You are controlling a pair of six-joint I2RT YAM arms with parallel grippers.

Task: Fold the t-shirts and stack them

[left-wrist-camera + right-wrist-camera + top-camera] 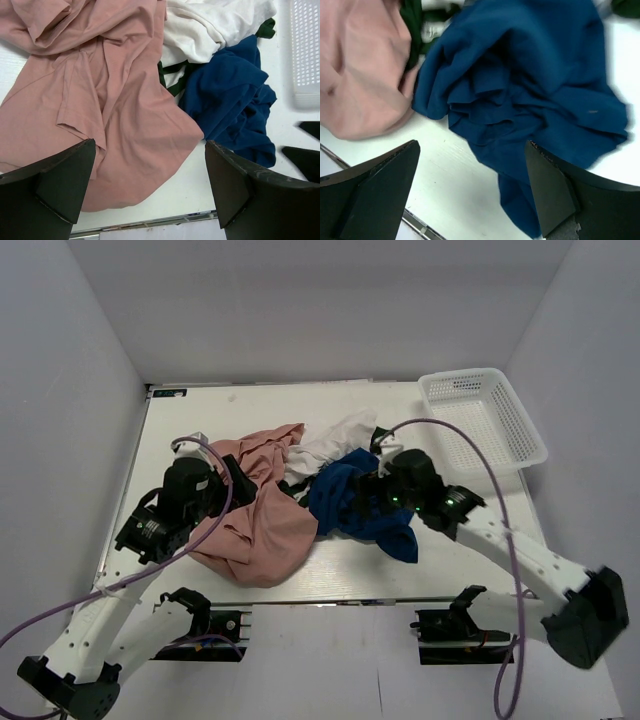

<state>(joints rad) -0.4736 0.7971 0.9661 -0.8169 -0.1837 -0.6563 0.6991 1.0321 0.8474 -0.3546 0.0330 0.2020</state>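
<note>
I keep going down until my right gripper's open fingers close on the bunched middle (349, 506), because the royal-blue t-shirt's raised folds (338, 478) lie uncovered below them.
The dusty-pink t-shirt (262, 530) lies crumpled at the table's middle left; it also fills the left wrist view (90, 95) and shows in the right wrist view (360, 70). The royal-blue t-shirt (352, 502) lies bunched to its right, also in the left wrist view (230, 95) and the right wrist view (520, 90). The white t-shirt (335, 445) lies behind them, with a dark green striped cloth (172, 80) under it. My left gripper (150, 185) is open above the pink shirt's near edge, holding nothing. My right gripper (472, 185) is open above the blue shirt's near edge, holding nothing.
A white plastic mesh basket (485, 418) stands at the table's back right corner; it also shows in the left wrist view (305, 55). The table's near edge (340, 602) runs just below the shirts. White walls close in the left, back and right.
</note>
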